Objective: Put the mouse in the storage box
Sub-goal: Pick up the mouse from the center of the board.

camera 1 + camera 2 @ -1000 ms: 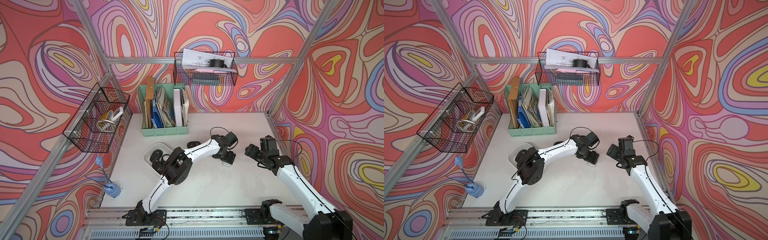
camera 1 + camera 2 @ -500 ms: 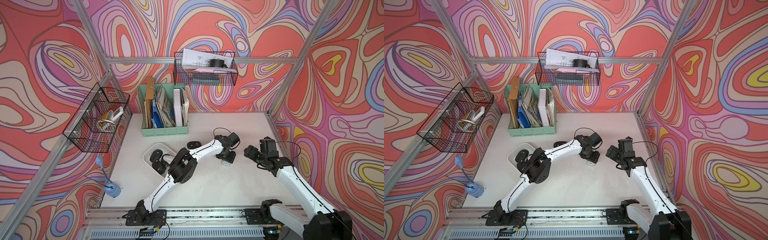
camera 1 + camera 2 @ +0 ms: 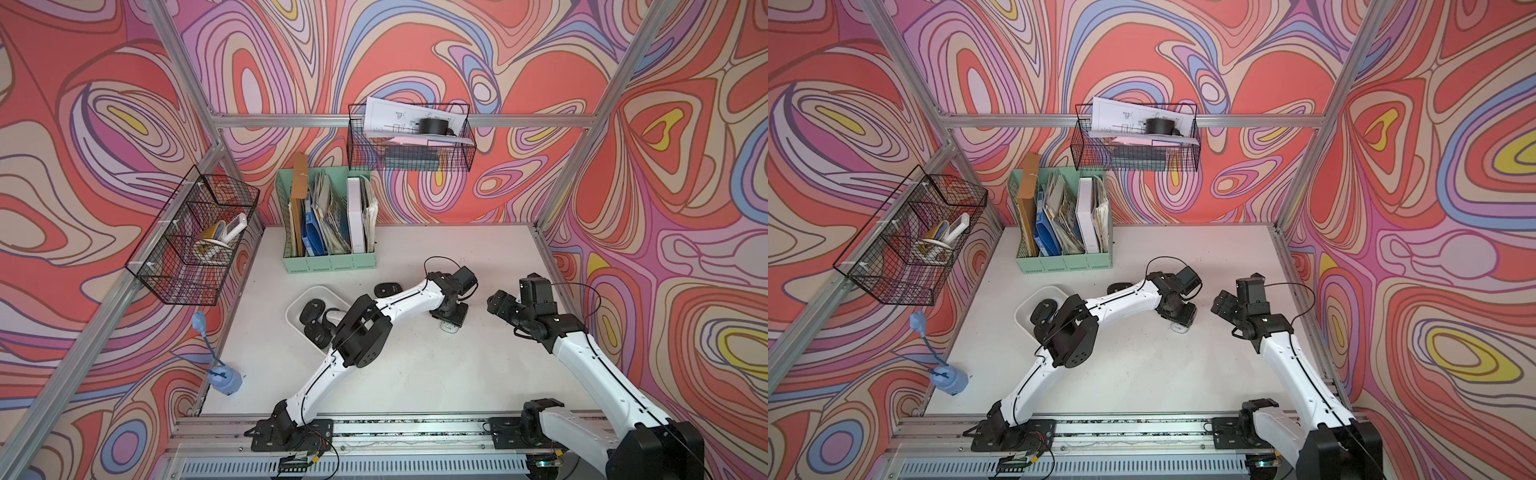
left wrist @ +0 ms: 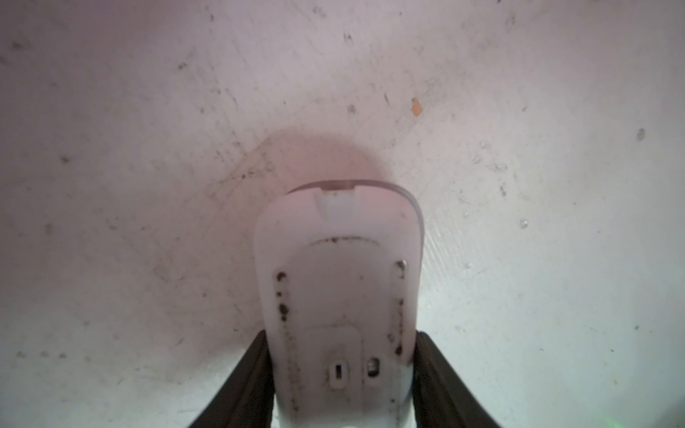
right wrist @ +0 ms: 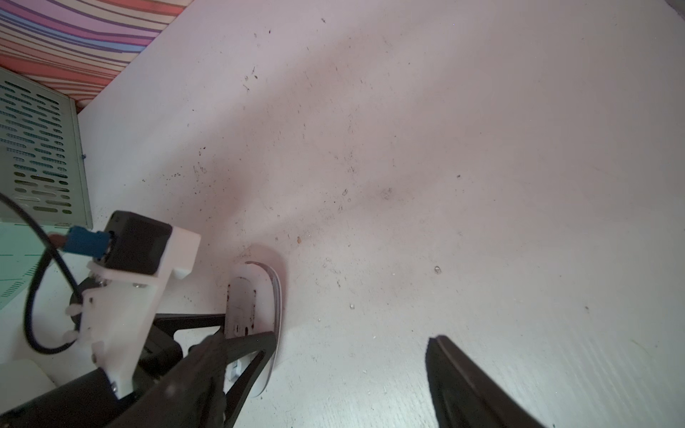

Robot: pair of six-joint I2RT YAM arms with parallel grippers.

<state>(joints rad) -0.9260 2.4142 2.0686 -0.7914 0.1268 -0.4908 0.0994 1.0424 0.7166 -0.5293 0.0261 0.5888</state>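
Observation:
Next, I take over the white mouse with my right gripper and turn it upright into the storage box (image 3: 328,301), because it is bottom side up (image 4: 337,285) in my left gripper.
A white mouse (image 4: 337,266) lies underside up on the table, right of centre; both top views show only a sliver of it (image 3: 451,327) (image 3: 1179,328) under the left wrist. My left gripper (image 4: 339,370) is shut on it, one black finger pressed against each long side, as the right wrist view also shows (image 5: 255,296). The storage box (image 3: 320,287) (image 3: 1042,289) is a low white bin left of centre with black mice inside, partly hidden by my left arm. My right gripper (image 3: 498,305) (image 5: 326,370) hangs open and holds nothing, a short way right of the mouse.
A black mouse (image 3: 388,288) sits on the table between the box and my left wrist. A mint-green file organiser (image 3: 328,224) stands at the back. Black wire baskets hang on the left wall (image 3: 195,237) and back wall (image 3: 411,141). A blue object (image 3: 224,376) stands front left.
The left jaws have closed in onto the sides of the white mouse, and the left elbow has shifted slightly. The right arm has barely moved and stays open.

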